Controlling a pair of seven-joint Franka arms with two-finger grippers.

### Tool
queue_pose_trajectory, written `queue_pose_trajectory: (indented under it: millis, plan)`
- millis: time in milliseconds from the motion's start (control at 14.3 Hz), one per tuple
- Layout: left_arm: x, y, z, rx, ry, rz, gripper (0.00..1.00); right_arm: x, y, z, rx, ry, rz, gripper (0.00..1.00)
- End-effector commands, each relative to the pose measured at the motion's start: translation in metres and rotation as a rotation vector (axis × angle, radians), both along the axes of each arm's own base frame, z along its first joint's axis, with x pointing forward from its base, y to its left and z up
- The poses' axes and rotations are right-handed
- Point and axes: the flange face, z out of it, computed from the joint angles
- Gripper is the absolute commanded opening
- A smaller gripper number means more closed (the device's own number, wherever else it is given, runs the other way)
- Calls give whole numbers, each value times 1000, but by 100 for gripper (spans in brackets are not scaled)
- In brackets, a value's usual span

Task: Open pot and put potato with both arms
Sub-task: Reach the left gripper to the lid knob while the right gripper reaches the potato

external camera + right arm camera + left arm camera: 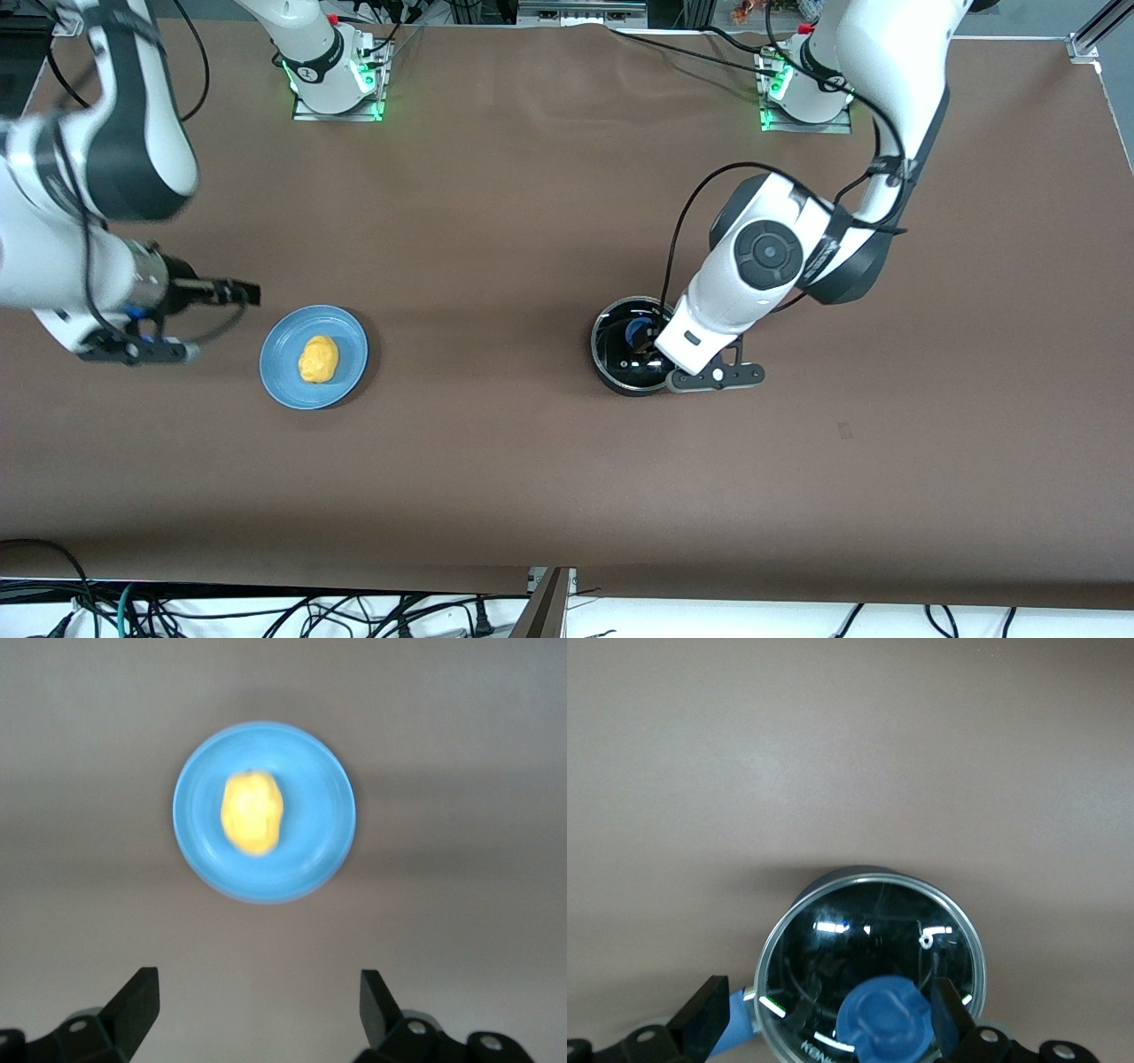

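Only plain black can be seen through the glass lid (617,346), so the robot should expect the black pot (625,389) to be empty when it carries the yellow potato in.
The black pot (608,359) stands in the middle of the table toward the left arm's end, with its glass lid (617,326) and blue knob (636,332) on it. My left gripper (651,347) is open just above the lid. In the left wrist view its fingers (709,1014) stand wide on either side of the lid (859,930), and the knob (884,1020) sits close to one finger. A bit of blue handle (735,1029) shows. The yellow potato (318,358) lies on a light-blue plate (276,359). My right gripper (241,292) is open and empty in the air beside the plate.
Brown cloth covers the whole table. The right wrist view shows the potato (252,812) on the plate (314,815), apart from the right gripper (259,997). Both arm bases stand along the table edge farthest from the front camera. Cables hang below the nearest edge.
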Motion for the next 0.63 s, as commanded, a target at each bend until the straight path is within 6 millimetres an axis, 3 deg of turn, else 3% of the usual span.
queue_pose_trajectory:
  millis: [0, 140, 280, 420, 561]
  plan:
    - [4, 4, 7, 27, -30, -13, 100, 17, 16, -74, 2, 1, 29, 100]
    - [-2, 2, -5, 74, -33, -46, 100, 14, 24, -127, -2, -4, 41, 100]
    - [-10, -10, -16, 62, -57, -54, 100, 3, 27, -163, 6, -71, 47, 100]
    - [-16, -23, -28, 55, -53, -51, 100, -7, 24, -189, 9, -108, 52, 100]
    - [-25, -40, -36, 53, -49, -79, 100, -9, 19, -202, 9, -110, 48, 100]
